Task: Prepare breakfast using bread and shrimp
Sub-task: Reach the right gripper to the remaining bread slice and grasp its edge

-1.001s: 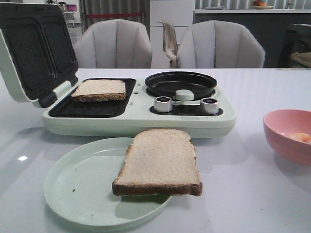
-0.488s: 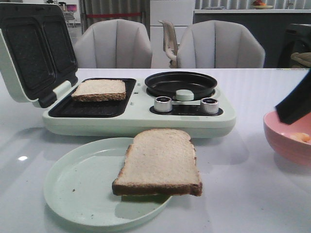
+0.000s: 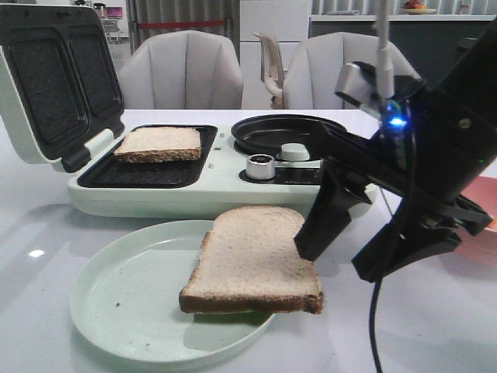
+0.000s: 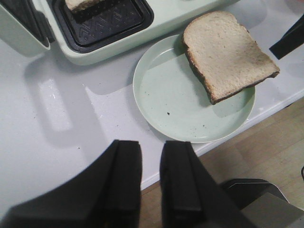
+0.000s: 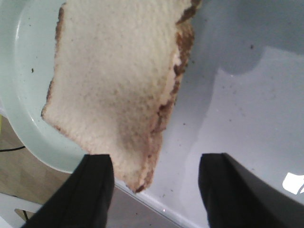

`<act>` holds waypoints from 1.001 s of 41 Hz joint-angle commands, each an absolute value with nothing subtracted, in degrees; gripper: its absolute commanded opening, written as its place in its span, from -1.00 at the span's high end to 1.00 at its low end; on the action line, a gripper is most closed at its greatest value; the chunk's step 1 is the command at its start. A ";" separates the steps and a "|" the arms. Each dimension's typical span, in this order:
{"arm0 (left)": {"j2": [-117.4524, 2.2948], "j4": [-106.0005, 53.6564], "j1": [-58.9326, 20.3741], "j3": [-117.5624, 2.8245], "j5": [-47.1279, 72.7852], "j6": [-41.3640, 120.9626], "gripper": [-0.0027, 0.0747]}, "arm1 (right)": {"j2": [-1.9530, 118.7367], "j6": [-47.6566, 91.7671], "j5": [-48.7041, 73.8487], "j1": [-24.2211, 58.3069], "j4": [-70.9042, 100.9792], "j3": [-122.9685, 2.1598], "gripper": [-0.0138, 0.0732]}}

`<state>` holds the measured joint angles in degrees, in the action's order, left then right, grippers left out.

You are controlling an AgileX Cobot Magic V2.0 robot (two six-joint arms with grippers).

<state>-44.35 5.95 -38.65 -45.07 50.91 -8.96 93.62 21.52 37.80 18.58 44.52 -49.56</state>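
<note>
The bread slice's edge hangs over the plate's rim far from my left gripper, so my right gripper should grab it and put the slice in the tray (image 3: 141,173).
One bread slice (image 3: 256,256) lies on the pale green plate (image 3: 124,303), overhanging its right rim; it also shows in the left wrist view (image 4: 228,52) and the right wrist view (image 5: 114,71). The other slice (image 3: 159,142) lies in the open sandwich maker's left tray. My right gripper (image 3: 342,260) is open and empty, low at the near right corner of the plate's slice, one finger at its edge (image 5: 156,164). My left gripper (image 4: 151,152) hovers over the table's front edge with its jaws nearly together, holding nothing. The shrimp is hidden behind the right arm.
The mint sandwich maker (image 3: 217,190) stands behind the plate, lid (image 3: 54,78) raised at left, a black round pan (image 3: 289,134) on its right half. A pink bowl (image 3: 483,250) is mostly hidden behind the right arm. Two grey chairs stand beyond the table.
My right arm has swung in from the right edge, past the pink bowl, down to the right side of the plate's bread slice. It now covers the bowl. The bread has not moved.
</note>
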 commanded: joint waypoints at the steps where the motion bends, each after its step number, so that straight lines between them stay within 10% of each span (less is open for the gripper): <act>1: -44.12 6.04 -39.19 -46.76 47.03 -8.98 0.41 | 95.07 22.48 40.21 18.54 46.75 -54.36 -0.48; 13: -44.12 6.04 -39.19 -46.76 47.03 -8.98 0.41 | 102.33 22.59 43.09 18.54 47.27 -60.83 -0.45; 25: -44.12 6.04 -39.19 -46.76 47.23 -8.98 0.41 | 102.48 24.32 43.53 18.54 47.27 -61.15 0.30; 41: -44.12 6.38 -39.19 -46.76 47.23 -8.98 0.41 | 93.41 24.69 47.37 18.54 47.22 -61.05 0.58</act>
